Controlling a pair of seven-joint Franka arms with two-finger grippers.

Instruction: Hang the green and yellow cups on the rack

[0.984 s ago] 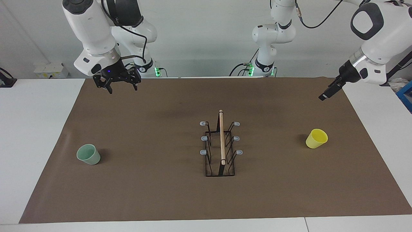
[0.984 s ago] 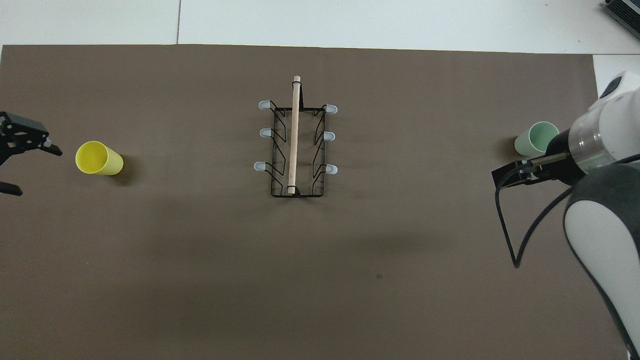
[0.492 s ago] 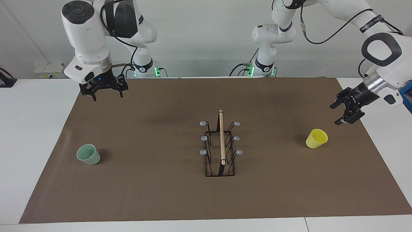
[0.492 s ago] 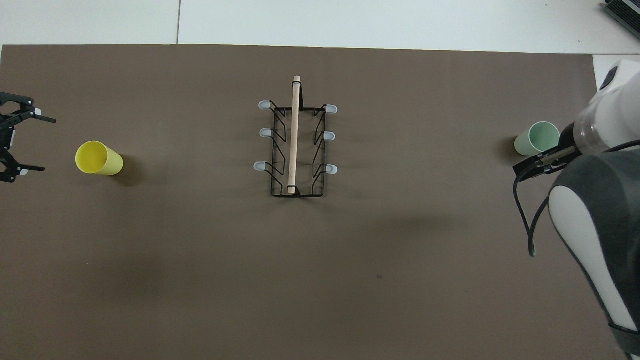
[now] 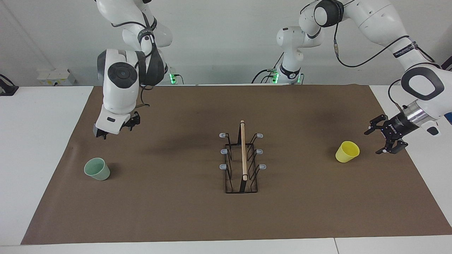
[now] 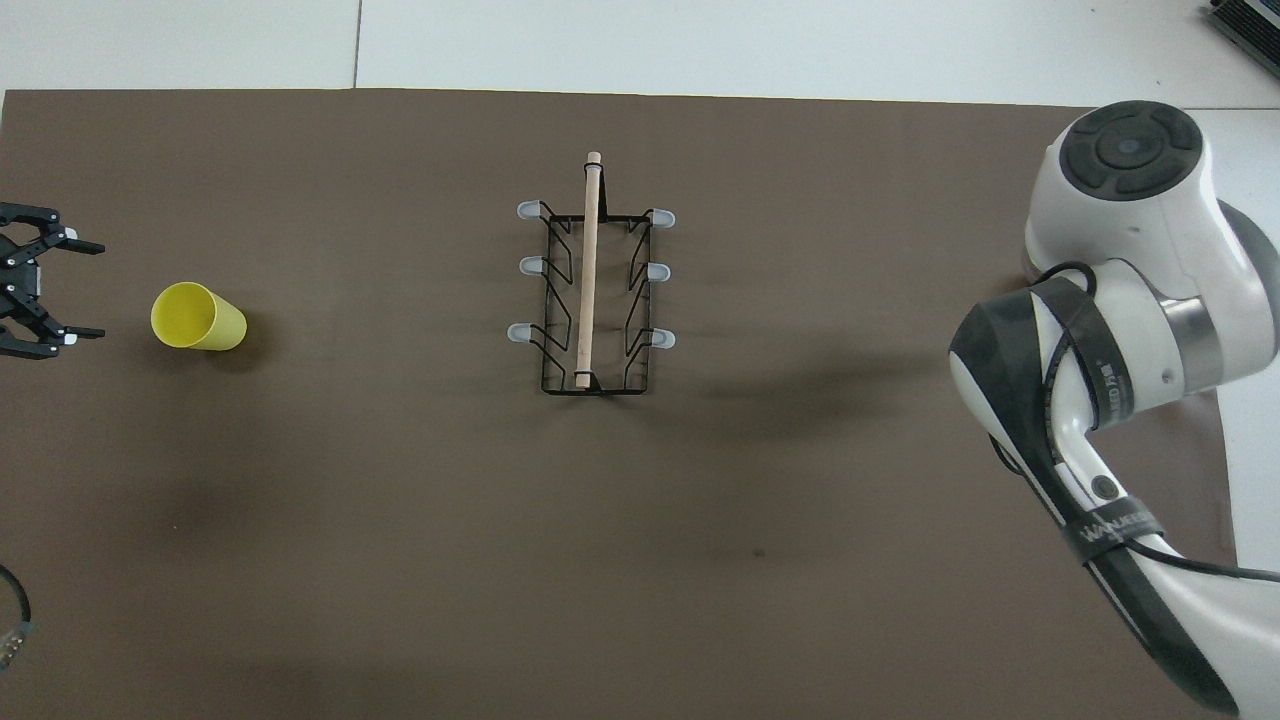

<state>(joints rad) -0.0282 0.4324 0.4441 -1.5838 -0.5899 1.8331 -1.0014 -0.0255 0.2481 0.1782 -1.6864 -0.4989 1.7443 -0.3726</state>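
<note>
The robot's right gripper hangs high by the green cup [image 5: 96,169] with its fingers pointing down, so it needs to swing toward the rack and come in low at the cup's rack-facing side.
The yellow cup [image 5: 348,151] stands mouth up on the brown mat toward the left arm's end; it also shows in the overhead view [image 6: 197,317]. My left gripper [image 5: 372,143] is open and low, beside the cup on its outer side and apart from it; it also shows in the overhead view [image 6: 92,290]. The mint green cup [image 5: 97,169] stands mouth up toward the right arm's end. My right gripper [image 5: 101,133] hangs above the mat close to the green cup, clear of it. In the overhead view the right arm hides that cup. The black wire rack [image 5: 242,158] stands mid-table with nothing on its prongs [image 6: 590,290].
The brown mat [image 5: 176,211] covers most of the white table. The right arm's elbow and forearm [image 6: 1120,300] fill the overhead view's edge at that end. Small boxes [image 5: 56,77] sit off the mat near the robots.
My left gripper has come down and turned, open, beside the yellow cup. My right arm has swung down toward the green cup and now covers it in the overhead view.
</note>
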